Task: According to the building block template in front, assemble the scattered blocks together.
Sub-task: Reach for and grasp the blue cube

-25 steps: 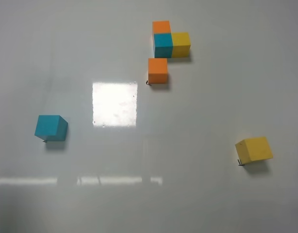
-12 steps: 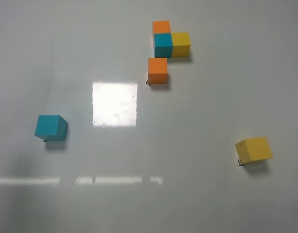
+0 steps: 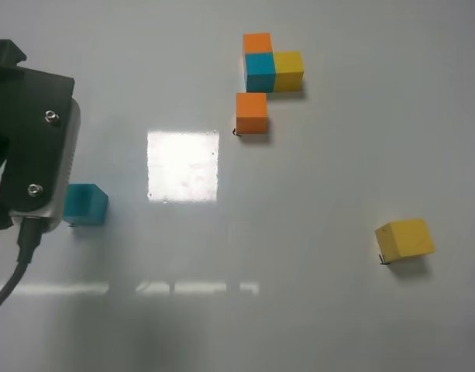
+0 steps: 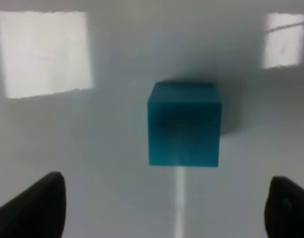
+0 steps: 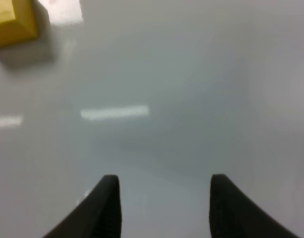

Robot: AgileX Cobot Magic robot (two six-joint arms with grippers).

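Next, my left gripper brings the teal cube (image 3: 86, 204) to the spot (image 3: 252, 153) in front of the loose orange cube before the yellow cube joins, because that spot is missing its teal corner.
The template (image 3: 270, 63) is a joined L at the back: teal corner, orange behind, yellow to its right. A loose orange cube (image 3: 252, 113) sits just in front of it. A loose teal cube (image 3: 85, 204) lies at the left, partly hidden by my left arm (image 3: 32, 147); in the left wrist view the teal cube (image 4: 184, 124) lies ahead of my open left gripper (image 4: 166, 208), between the fingers' line but apart. A loose yellow cube (image 3: 405, 239) lies at the right and also shows in the right wrist view (image 5: 12, 21). My right gripper (image 5: 164, 198) is open and empty.
The cubes rest on a glossy white table (image 3: 314, 194) with a bright square light reflection (image 3: 183, 166) at its middle. A black cable (image 3: 12, 271) hangs from the left arm.
My left arm has come into the exterior view from the left and now stands over the teal cube, covering part of it. No cube has moved.
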